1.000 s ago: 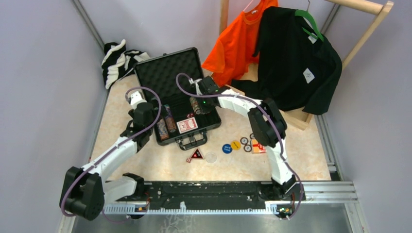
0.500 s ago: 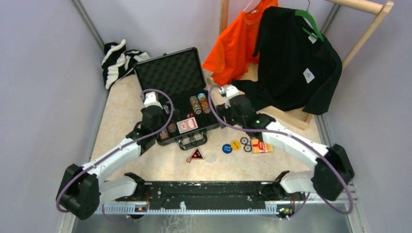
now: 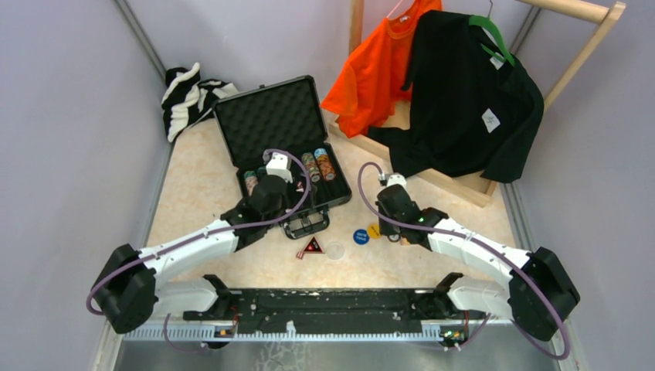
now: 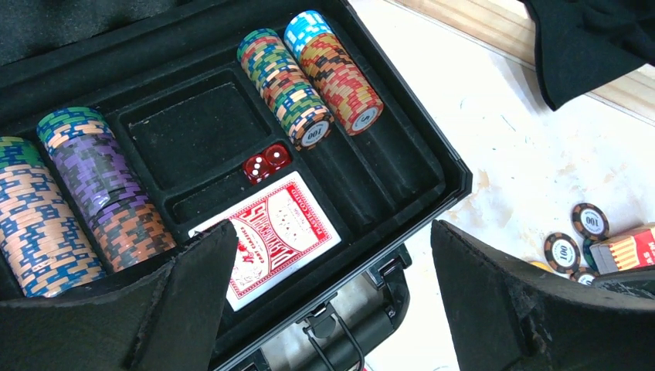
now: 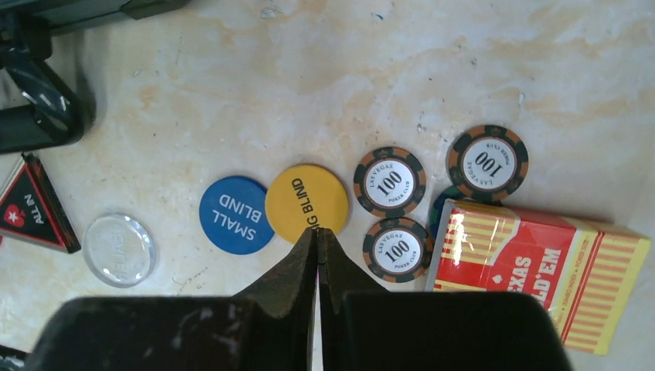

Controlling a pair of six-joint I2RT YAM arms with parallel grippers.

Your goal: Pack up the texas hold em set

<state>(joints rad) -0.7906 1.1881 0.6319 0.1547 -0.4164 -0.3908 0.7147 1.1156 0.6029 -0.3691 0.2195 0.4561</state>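
The card box is over part of the green chip (image 5: 441,207), so my right gripper should take the card box first (image 5: 534,270) and then hand it to my left gripper.
The black briefcase (image 3: 266,116) lies open, lid back. Its tray holds rows of poker chips (image 4: 309,93), a red card deck (image 4: 274,239) and two red dice (image 4: 266,161). My left gripper (image 3: 272,185) hovers open and empty over the tray's front edge, the handle (image 4: 371,325) between its fingers. In front of the case lie a black-red triangle (image 5: 27,209) and a clear disc (image 5: 120,249), and on the table to its right a blue disc (image 5: 232,215), a yellow disc (image 5: 301,197), three loose chips (image 5: 390,182) and a red-yellow card box (image 5: 533,270). My right gripper (image 5: 317,232) is shut, its tips at the yellow disc's near edge.
A wooden rack (image 3: 595,11) at the back right carries an orange shirt (image 3: 378,66) and a black shirt (image 3: 471,93) that drapes onto the table. A black-and-white striped cloth (image 3: 189,97) lies in the back left corner. Grey walls close in on both sides.
My right gripper left the case and swung down to the loose discs. Two chip rows now lie uncovered in the tray's right side. My left gripper moved right, over the tray's front.
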